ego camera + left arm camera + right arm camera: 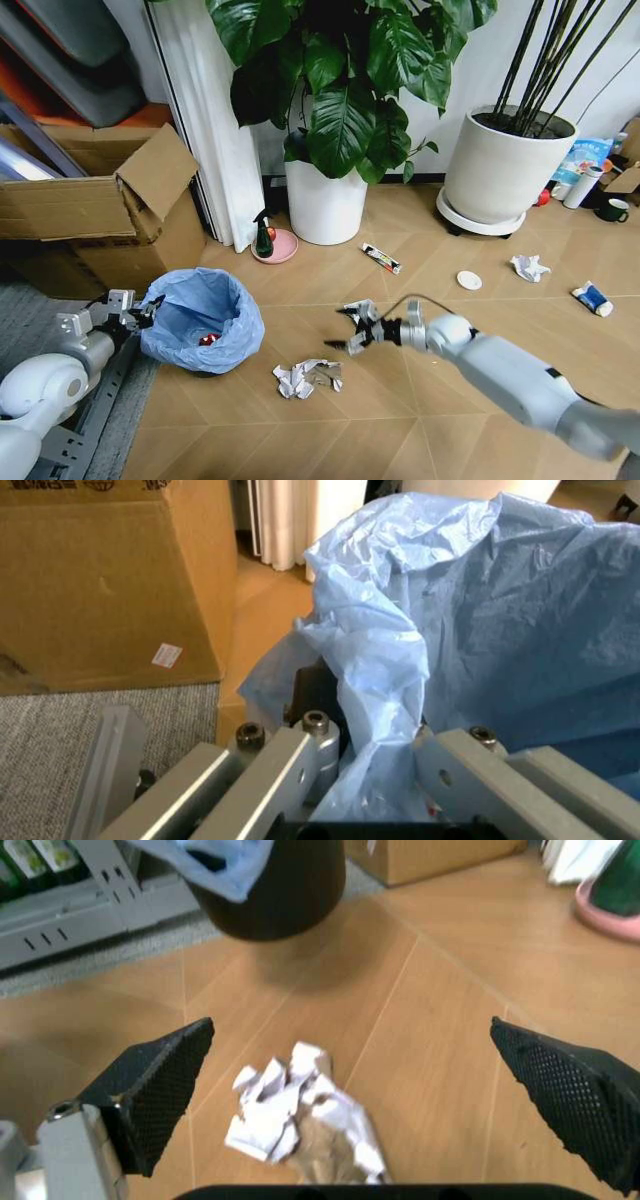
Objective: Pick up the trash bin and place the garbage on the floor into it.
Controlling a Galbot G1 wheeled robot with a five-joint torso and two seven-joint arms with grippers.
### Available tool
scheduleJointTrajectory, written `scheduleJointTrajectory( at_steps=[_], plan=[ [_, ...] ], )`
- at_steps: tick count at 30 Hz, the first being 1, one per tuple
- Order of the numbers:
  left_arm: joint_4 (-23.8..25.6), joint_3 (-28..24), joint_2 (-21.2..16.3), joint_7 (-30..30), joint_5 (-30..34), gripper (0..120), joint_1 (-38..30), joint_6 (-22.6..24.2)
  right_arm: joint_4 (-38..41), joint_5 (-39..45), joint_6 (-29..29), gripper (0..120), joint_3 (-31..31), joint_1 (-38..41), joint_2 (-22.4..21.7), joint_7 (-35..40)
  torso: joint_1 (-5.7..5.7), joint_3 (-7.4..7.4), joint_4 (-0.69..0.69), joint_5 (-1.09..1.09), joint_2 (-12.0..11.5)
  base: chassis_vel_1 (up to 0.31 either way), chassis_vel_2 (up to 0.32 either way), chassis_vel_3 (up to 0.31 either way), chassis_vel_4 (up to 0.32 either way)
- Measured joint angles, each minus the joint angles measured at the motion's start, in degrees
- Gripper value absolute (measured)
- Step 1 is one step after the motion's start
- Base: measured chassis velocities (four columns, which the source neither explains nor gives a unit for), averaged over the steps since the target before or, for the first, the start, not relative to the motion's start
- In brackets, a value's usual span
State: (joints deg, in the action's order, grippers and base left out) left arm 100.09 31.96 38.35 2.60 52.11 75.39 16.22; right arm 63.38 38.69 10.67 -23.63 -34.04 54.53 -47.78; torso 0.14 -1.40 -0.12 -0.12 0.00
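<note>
My gripper will lift the crumpled paper wad (308, 379) in one piece, and the wad will keep its shape, because the white folds join the brown middle.
The trash bin (200, 322), black with a puffy light-blue bag, stands at the left edge of the floor (420, 420); something red lies inside it. My left gripper (140, 311) is shut on its near rim, and in the left wrist view its fingers (285, 761) straddle the bag-covered rim (380, 675). My right gripper (355, 332) hangs open low over the floor, just right of a crumpled white paper wad (308, 377). That wad (298, 1116) lies below and between the spread fingers (160, 1084), with the bin (280, 892) beyond. More garbage: a wrapper (381, 258), a white lid (469, 280), another paper wad (529, 267), a blue-white packet (592, 298).
An open cardboard box (110, 205) stands behind the bin, and a grey mat (40, 330) lies to its left. Two white plant pots (325, 205) (500, 168) line the wall. A green spray bottle (263, 235) sits on a pink dish. A flask (583, 187) and a mug (612, 210) stand far right.
</note>
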Motion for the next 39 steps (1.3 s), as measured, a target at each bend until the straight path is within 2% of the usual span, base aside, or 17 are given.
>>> scheduleJointTrajectory(
  at_steps=[8,19,23,33,39],
  plan=[
    [1.4,0.5,0.5,-0.1,-0.2,0,1.0,0.0,-3.9,-4.5,0.8,100,2.2,-3.0,1.8,0.0,0.0,0.0,-0.02,0.0,0.0,0.0,0.0,0.0,0.0],
    [2.1,0.4,0.6,-0.5,-0.3,0,1.1,0.2,-8.0,-6.7,1.0,100,1.9,-3.0,4.2,1.2,0.0,0.0,-0.02,0.01,0.0,0.0,0.0,0.0,0.0],
    [2.5,0.4,0.7,-0.7,-0.3,0,1.2,0.3,-11.3,-8.6,1.3,100,0.9,-2.0,6.5,2.6,0.0,0.0,-0.02,0.0,0.0,0.0,0.0,0.0,0.0],
    [2.7,0.6,1.0,-0.8,-0.3,0,1.4,0.3,-20.6,-11.5,1.3,100,-2.5,1.3,15.8,3.9,0.0,-0.01,-0.01,0.0,0.0,0.0,0.0,0.0,0.0],
    [2.7,0.7,0.9,-0.8,-0.3,0,1.4,0.3,-24.4,-13.7,1.4,100,-3.6,2.7,18.5,4.1,0.0,-0.01,-0.02,0.0,0.0,0.0,0.0,0.0,0.0]
  ],
)
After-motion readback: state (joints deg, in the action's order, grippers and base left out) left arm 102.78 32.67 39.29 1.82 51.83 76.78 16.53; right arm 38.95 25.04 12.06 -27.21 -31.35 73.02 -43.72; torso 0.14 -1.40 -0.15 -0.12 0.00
